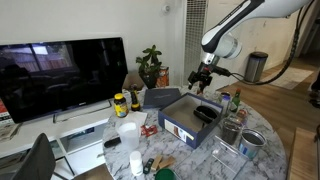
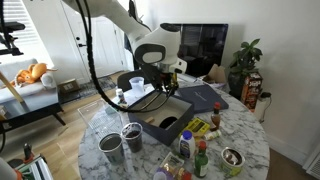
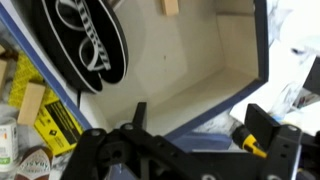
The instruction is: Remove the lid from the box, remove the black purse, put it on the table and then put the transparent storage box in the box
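Observation:
My gripper hangs open across the navy box's side (image 3: 222,107), away from the black purse. I should go back and pinch the purse's rim (image 3: 121,52) beside the box's open bottom.
The navy box (image 1: 185,122) stands open on the table and also shows in the other exterior view (image 2: 150,128). The black purse (image 1: 206,113) lies inside it; in the wrist view it is a black pouch with a white pattern (image 3: 85,40) on the pale box floor. The navy lid (image 2: 205,97) lies flat on the table beside the box, as also seen in an exterior view (image 1: 160,97). A clear plastic storage box (image 2: 140,93) sits near the metal cups. My gripper (image 3: 205,125) is open and empty, hovering over the box's edge (image 1: 203,80).
Two metal cups (image 2: 120,140) stand near the table's front edge. Bottles and jars (image 2: 200,155) crowd one side of the box. A TV (image 1: 60,75) and a potted plant (image 1: 150,65) stand behind the round marble table (image 1: 265,160).

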Robot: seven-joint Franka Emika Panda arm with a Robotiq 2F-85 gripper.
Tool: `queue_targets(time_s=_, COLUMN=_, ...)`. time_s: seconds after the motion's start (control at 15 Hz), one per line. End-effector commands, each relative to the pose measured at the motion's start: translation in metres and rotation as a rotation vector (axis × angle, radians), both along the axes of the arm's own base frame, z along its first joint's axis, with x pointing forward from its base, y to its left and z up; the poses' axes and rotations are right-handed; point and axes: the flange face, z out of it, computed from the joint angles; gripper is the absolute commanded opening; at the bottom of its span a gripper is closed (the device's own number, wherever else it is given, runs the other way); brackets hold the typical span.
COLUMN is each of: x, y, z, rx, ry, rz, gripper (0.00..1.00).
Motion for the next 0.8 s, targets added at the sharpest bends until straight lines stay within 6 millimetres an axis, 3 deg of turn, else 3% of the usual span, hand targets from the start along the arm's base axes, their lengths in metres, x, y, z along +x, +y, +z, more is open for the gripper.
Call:
queue_targets(time_s=0.0, x=-0.067, y=0.036, z=-0.004, rx=-0.042, ry=0.164, rz=0.125, gripper=1.0)
queue_targets(time_s=0.33, x=-0.118, y=0.084, z=-0.031, rx=-0.121, ry=0.391, rz=0.259, gripper=1.0)
queue_targets(time_s=0.4, x=-0.098, y=0.071, z=-0.028, rx=-0.091, ry=0.339, rz=0.233, gripper=1.0)
queue_targets(time_s=0.6, x=-0.099, y=0.077, z=-0.028, rx=-0.094, ry=0.342, rz=0.242, gripper=1.0)
queue_targets(time_s=0.73, x=-0.084, y=0.077, z=-0.037, rx=-0.092, ry=0.316, rz=0.267, gripper=1.0)
